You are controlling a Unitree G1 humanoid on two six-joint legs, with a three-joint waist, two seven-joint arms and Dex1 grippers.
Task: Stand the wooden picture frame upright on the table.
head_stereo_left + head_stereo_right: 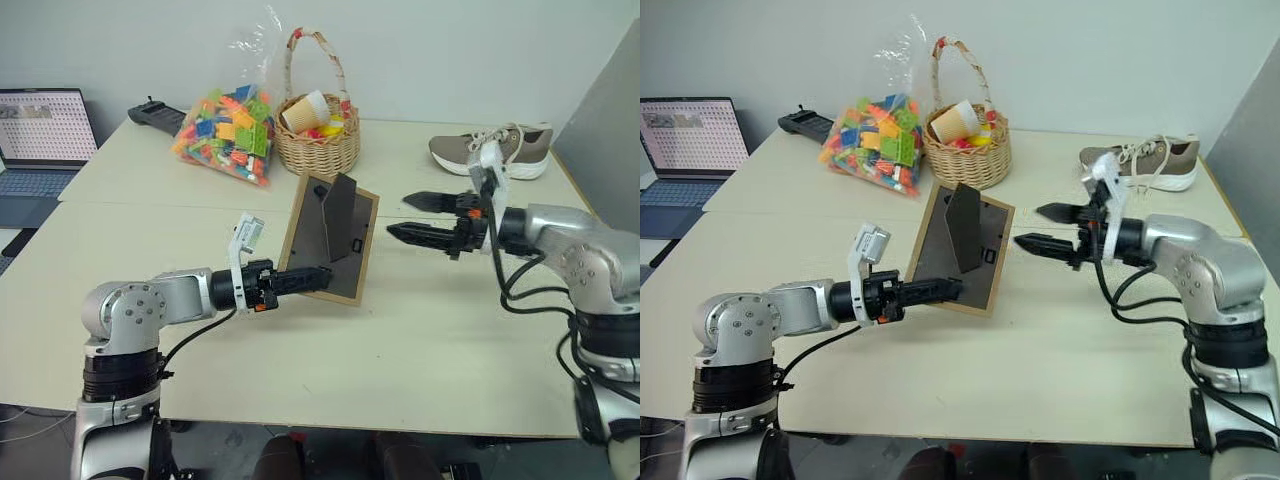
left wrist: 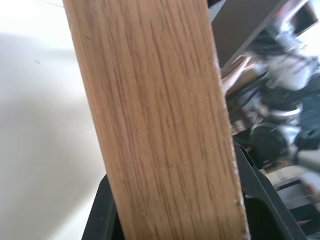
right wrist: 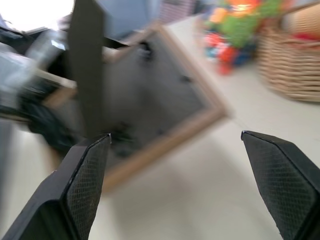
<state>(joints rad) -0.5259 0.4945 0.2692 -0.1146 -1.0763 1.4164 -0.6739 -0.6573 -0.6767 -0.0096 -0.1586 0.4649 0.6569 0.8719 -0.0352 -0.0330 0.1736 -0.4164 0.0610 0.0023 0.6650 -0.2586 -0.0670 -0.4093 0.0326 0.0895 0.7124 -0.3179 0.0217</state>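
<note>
Next, my right gripper grabs the frame's free side rim [image 1: 369, 245] and turns the frame around, because the frame's back [image 1: 312, 245] is toward me and my left gripper is at the frame's lower end.
The wooden picture frame [image 1: 312, 245] is held tilted over the middle of the table [image 1: 400, 350], its dark brown back toward me and its fold-out stand [image 1: 340, 215] swung out. My left gripper [image 1: 305, 280] is shut on the frame's left edge, near its lower corner; in the left wrist view the light-wood rim [image 2: 160, 125] sits between the black fingers. My right gripper [image 1: 397, 215] hovers open just right of the frame, not touching it. In the right wrist view, my right gripper [image 3: 175, 136] has its fingers spread wide, with the frame's back [image 3: 165, 105] beyond them.
A wicker basket [image 1: 318, 140] with cups and a bag of coloured bricks [image 1: 228, 130] stand behind the frame. A shoe [image 1: 495, 150] lies at the back right. A laptop [image 1: 40, 140] and a black device [image 1: 155, 117] are at the back left.
</note>
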